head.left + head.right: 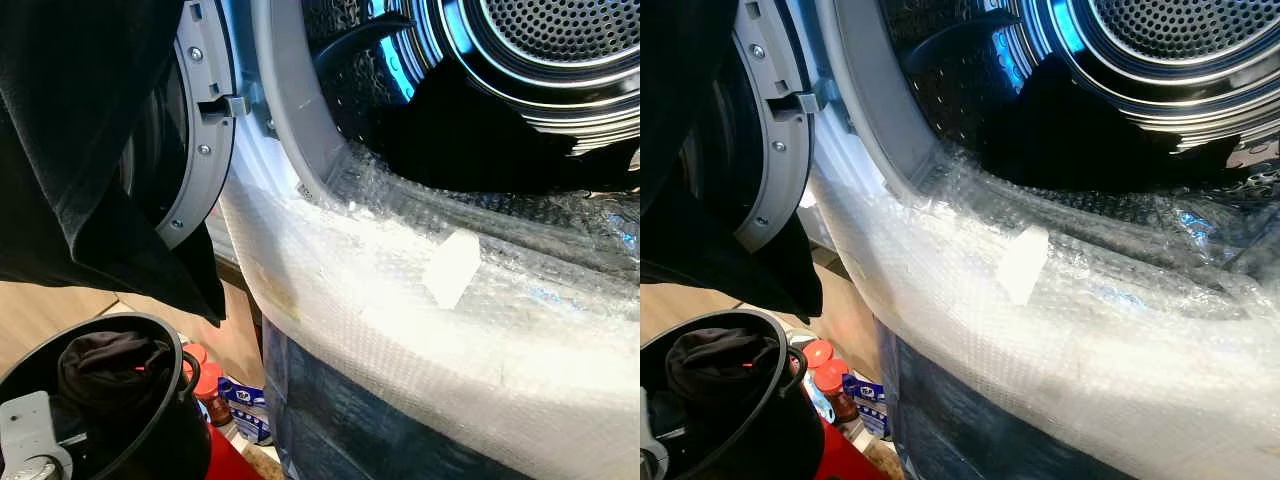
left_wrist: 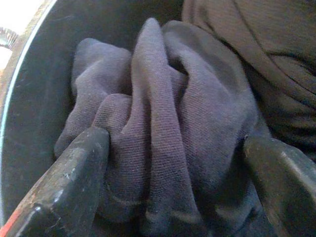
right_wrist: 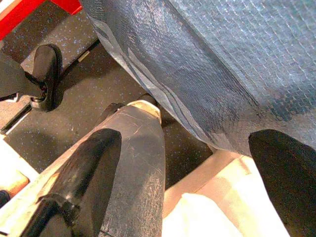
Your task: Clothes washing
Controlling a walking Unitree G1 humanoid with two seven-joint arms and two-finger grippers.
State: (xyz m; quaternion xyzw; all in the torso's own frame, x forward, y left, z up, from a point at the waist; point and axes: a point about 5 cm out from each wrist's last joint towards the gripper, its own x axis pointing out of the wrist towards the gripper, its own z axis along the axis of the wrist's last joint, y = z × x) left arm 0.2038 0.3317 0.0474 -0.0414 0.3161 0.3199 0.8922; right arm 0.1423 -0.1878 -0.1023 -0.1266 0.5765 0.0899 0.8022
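The dark grey garment (image 2: 168, 118) will come free on its own and leave other clothes behind when I lift it, because a browner cloth (image 2: 264, 54) lies beside it.
The washing machine's drum (image 1: 540, 60) stands open right before me, with dark laundry (image 1: 470, 140) lying inside it. Low on my left stands a black bucket (image 1: 185, 365) holding a dark garment (image 1: 110, 365). My left gripper (image 2: 182, 168) is down inside the bucket, open, with a fold of that dark purple-grey garment (image 2: 163, 123) bunched between its fingers (image 2: 74, 173). Beside the machine's wrapped front (image 3: 212, 59) my right gripper (image 3: 185, 143) hangs low, open and holding nothing.
Bubble wrap (image 1: 400, 300) covers the machine's front below the opening, with a white patch (image 1: 450, 268) on it. The round door (image 1: 200, 150) swings open to the left, and a black cloth (image 1: 80, 130) hangs before it. Red-capped bottles (image 1: 205, 380) stand on the floor.
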